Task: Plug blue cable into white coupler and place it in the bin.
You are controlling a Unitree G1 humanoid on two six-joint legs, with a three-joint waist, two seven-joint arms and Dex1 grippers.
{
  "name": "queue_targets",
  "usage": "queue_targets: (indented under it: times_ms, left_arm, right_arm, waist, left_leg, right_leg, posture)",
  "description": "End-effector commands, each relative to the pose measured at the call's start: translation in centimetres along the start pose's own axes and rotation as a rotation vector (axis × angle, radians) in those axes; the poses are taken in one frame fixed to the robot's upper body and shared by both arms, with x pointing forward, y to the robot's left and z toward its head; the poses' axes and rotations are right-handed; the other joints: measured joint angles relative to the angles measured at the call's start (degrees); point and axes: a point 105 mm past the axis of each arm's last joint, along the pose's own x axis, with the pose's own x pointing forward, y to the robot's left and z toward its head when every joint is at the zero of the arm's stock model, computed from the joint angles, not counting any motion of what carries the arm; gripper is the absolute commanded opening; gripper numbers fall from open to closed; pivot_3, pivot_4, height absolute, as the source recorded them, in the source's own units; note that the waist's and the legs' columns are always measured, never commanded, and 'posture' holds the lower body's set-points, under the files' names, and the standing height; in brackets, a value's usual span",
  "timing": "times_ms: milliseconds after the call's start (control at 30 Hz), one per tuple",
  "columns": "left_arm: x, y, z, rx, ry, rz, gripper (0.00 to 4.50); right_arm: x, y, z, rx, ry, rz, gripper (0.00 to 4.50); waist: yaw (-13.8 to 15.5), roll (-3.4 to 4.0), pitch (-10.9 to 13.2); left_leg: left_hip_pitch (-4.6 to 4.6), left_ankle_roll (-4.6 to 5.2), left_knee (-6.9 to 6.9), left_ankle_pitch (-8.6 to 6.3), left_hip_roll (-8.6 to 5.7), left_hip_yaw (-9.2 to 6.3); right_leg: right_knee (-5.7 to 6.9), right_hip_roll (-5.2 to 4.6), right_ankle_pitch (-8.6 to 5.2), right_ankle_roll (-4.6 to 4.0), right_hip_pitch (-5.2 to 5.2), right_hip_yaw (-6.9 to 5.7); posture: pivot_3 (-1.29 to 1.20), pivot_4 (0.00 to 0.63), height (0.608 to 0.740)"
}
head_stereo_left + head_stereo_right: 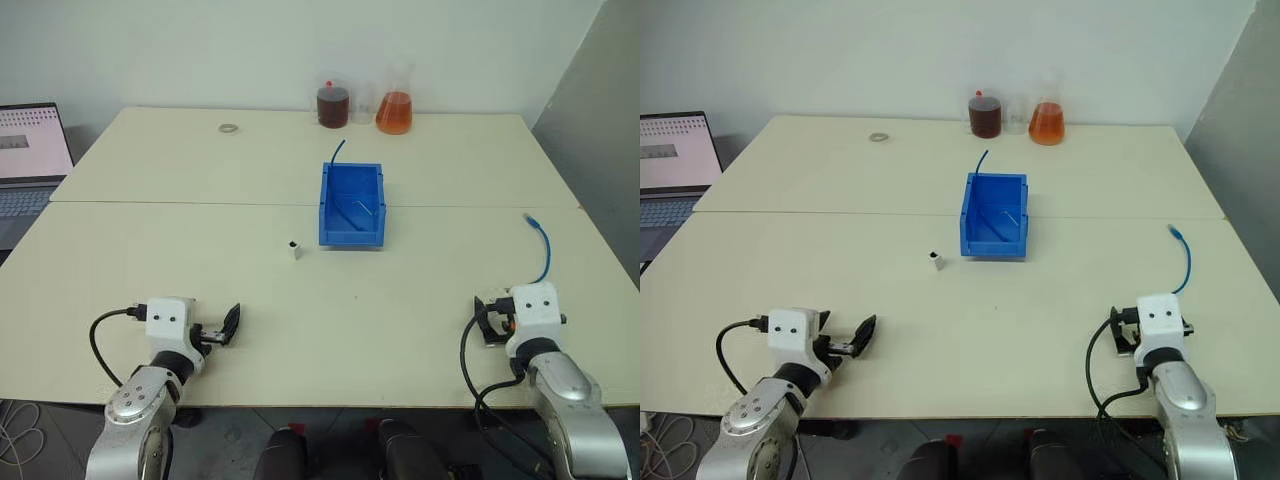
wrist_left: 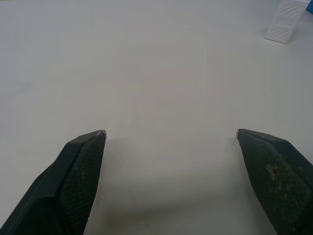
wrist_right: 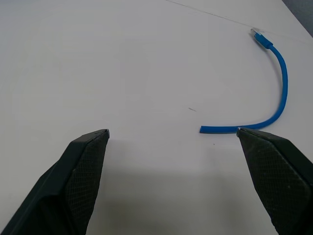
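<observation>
My right gripper should go next toward the part of the cable (image 1: 547,249) behind the plug and close there, as the blue cable's plug (image 1: 532,221) points away from the open fingers.
The blue cable (image 1: 541,245) lies curved on the table's right side, its plug end (image 3: 260,38) pointing away. My right gripper (image 3: 172,130) is open just short of the cable's cut end, one fingertip (image 3: 254,139) close beside it. The white coupler (image 1: 295,249) stands upright near the table's middle, just left of the bin (image 1: 352,238). My left gripper (image 1: 225,328) is open near the front left edge, well short of the coupler (image 2: 286,22), with nothing between its fingers.
A blue cable lying in the bin (image 1: 338,150) pokes up over its back rim. A dark jar (image 1: 332,105) and an orange flask (image 1: 394,110) stand at the back edge, a small ring (image 1: 229,128) to their left. A laptop (image 1: 30,160) sits at far left.
</observation>
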Motion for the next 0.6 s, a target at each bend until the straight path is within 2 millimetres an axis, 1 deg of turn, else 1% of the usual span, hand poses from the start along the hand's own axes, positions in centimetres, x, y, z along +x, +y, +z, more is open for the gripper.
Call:
queue_targets:
  times_ms: [33,167,267,533,600]
  left_arm:
    - [-0.17,0.81,1.75,-0.003,-0.069,0.048,4.5]
    - [0.31,1.19,2.21,-0.022,-0.086,0.064,4.5]
    - [0.26,1.44,2.13,-0.014,-0.083,0.072,4.5]
    - [0.21,1.69,2.04,0.005,-0.076,0.081,4.5]
    - [0.37,1.43,2.01,0.002,-0.07,0.06,4.5]
  right_arm:
    - [0.04,-1.09,1.74,-0.008,-0.067,-0.055,4.46]
    - [0.51,-1.59,2.29,-0.011,-0.087,-0.072,4.46]
    - [0.64,-1.84,2.27,-0.012,-0.085,-0.08,4.46]
    - [0.81,-1.69,2.3,-0.013,-0.086,-0.079,4.46]
    - [0.83,-1.69,2.28,-0.014,-0.086,-0.078,4.46]
  waist:
    - [0.01,0.0,-0.01]
    - [0.04,-0.02,-0.03]
    - [0.03,-0.04,-0.04]
    - [0.03,-0.04,-0.04]
    - [0.03,-0.04,-0.04]
  left_leg:
    - [0.0,0.0,0.0,0.0,0.0,0.0]
    - [0.01,0.0,0.01,0.0,-0.01,-0.01]
    - [0.01,0.0,0.0,0.0,-0.01,0.0]
    - [0.01,0.0,0.0,0.0,-0.01,0.0]
    - [0.01,0.0,0.0,0.0,-0.01,0.0]
  right_leg:
    - [0.0,0.0,0.0,0.0,0.0,0.0]
    - [0.0,0.01,0.0,0.01,0.01,-0.01]
    - [0.0,0.01,0.02,-0.02,0.01,0.0]
    - [0.0,0.01,0.05,-0.08,0.01,0.0]
    - [0.0,0.01,0.05,-0.07,0.01,0.0]
  posture:
    - [0.0,0.15,0.74]
    - [0.0,0.15,0.74]
    - [0.0,0.15,0.74]
    - [0.0,0.15,0.74]
    - [0.0,0.15,0.74]
